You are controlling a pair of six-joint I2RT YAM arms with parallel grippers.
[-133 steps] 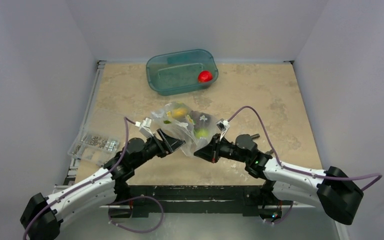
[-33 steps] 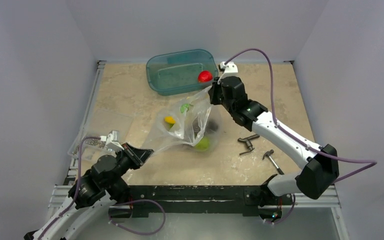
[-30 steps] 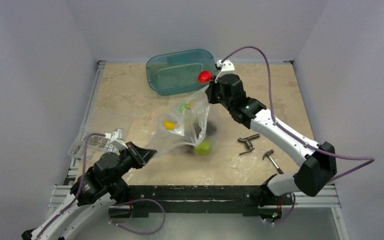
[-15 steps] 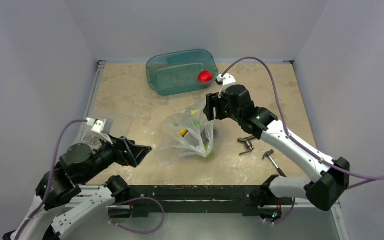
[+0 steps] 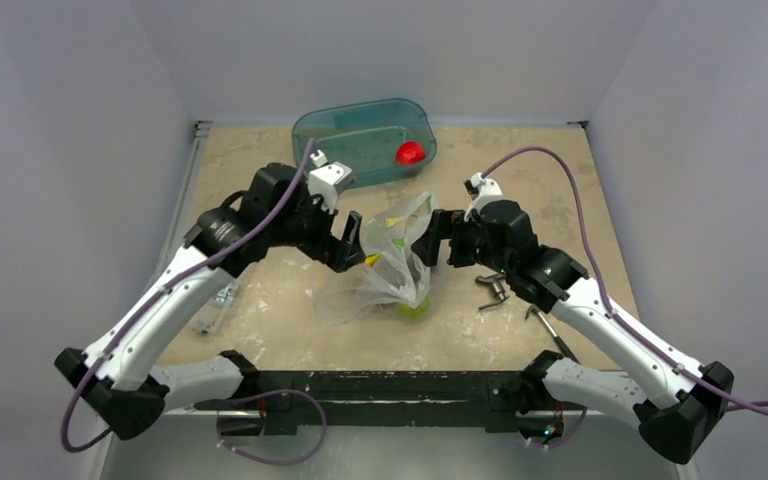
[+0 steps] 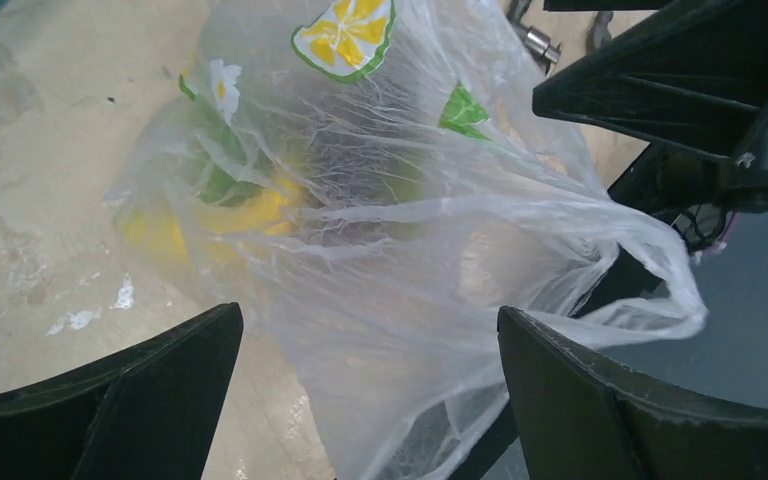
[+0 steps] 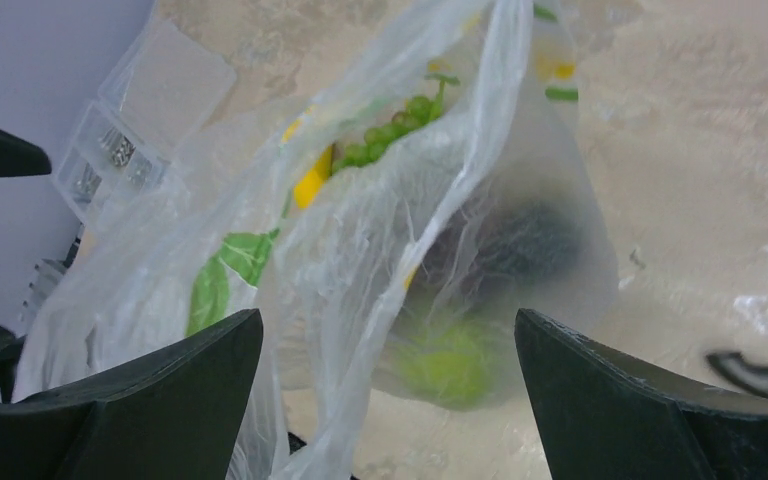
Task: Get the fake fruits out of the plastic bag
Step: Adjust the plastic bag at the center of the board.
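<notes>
Limp, loose film [image 5: 348,298] hangs out past the fruits. The plastic bag [image 5: 398,244] will therefore spread wide open and show the fruits when I pull the bag's edge to the side.
The plastic bag [image 5: 385,268] lies slumped on the table between my two grippers, with the fake fruits inside it. Through the film I see a yellow banana [image 6: 230,215], a green grape bunch [image 7: 390,135], a dark purple shape [image 7: 530,240] and a round green fruit [image 7: 450,360]. The left gripper [image 5: 350,242] is open at the bag's left side, and bag film [image 6: 400,300] hangs between its fingers without being pinched. The right gripper [image 5: 438,240] is open at the bag's right side, its jaws wide around a bunched fold [image 7: 400,300].
A teal tub [image 5: 345,150] at the back holds a red round fruit [image 5: 410,152]. A clear box of metal parts [image 5: 215,300] sits at the left edge. Small metal tools [image 5: 495,285] lie on the table right of the bag.
Both grippers let go of the bag and opened. The bag dropped and slumped on the table. The left arm swung up to the bag's left side; the right arm rose to its right.
</notes>
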